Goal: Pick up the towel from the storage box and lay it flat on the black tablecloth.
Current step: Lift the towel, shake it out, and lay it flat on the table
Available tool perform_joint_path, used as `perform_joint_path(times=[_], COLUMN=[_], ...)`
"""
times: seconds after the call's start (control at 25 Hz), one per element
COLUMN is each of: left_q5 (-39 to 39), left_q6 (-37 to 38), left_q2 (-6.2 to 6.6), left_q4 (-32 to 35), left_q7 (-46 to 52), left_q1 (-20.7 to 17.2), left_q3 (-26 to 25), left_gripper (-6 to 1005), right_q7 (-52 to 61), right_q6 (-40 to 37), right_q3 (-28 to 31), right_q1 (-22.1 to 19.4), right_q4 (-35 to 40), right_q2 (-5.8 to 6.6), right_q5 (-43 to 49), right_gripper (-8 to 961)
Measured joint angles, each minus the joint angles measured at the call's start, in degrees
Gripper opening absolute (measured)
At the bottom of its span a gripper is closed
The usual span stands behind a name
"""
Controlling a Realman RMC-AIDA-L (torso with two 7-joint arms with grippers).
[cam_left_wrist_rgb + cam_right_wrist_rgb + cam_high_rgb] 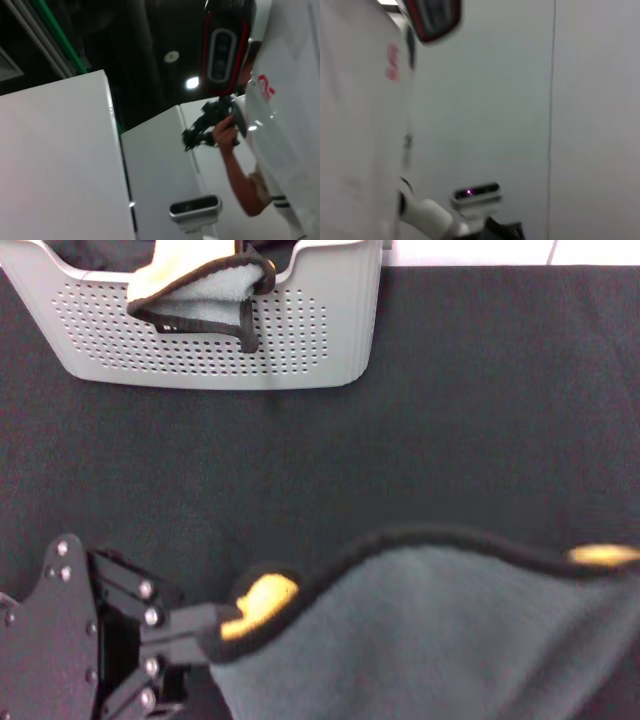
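Note:
The towel's top edge (430, 537) hangs near the robot and far from the storage box, so the robot's left gripper should bring its corner forward and down toward the box (235, 370).
In the head view the towel (430, 640) fills the lower right, grey-green face towards me, with a black border and yellow showing at two folded corners. My left gripper (222, 625) at the bottom left is shut on its left corner. The towel's right corner (600, 556) runs to the picture's edge, and my right gripper is out of view. The towel hangs spread over the black tablecloth (480, 420). The light grey storage box (320, 330) stands at the back left. Neither wrist view shows the towel or any fingers.
A second towel (195, 290), bunched with its pale side showing, hangs over the box's front rim. The left wrist view shows white partitions (50, 165) and a person in white (285, 125). The right wrist view shows a pale wall (520, 100).

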State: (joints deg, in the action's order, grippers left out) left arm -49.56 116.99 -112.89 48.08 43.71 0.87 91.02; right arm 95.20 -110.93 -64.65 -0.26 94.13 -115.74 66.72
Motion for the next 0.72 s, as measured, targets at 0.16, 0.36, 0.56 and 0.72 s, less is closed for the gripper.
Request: perform_joint_path(times=[0.16,0.36,0.56,0.72], left_q5=[1.6,1.71,1.31,1.28], left_q6=[0.0,0.0,-0.14,-0.35], left_q2=[0.37,0.5,0.47,-0.51], left_q4=[0.25,0.4,-3.01,-15.97], left_q7=[-0.22,-0.18,-0.78,-4.29], left_q1=[0.23,-0.01,1.19,7.7], left_q3=[3.71,5.87,6.11,3.2], left_gripper=[8,8,8,9], right_q7=[-1.02,-3.42,-7.16,-12.52], right_q6=[-9.18,-12.12,-12.04,-11.9], right_q3=[3.95,5.1,3.7,3.37], right_q1=[-0.12,-1.11,-0.54,4.9], right_q4=[-7.18,-14.1,-20.64,-32.48], right_q2=[0.09,0.16,0.2,0.29], right_q5=[-5.33,-5.72,-4.24,-1.42], right_gripper=[16,16,16,16])
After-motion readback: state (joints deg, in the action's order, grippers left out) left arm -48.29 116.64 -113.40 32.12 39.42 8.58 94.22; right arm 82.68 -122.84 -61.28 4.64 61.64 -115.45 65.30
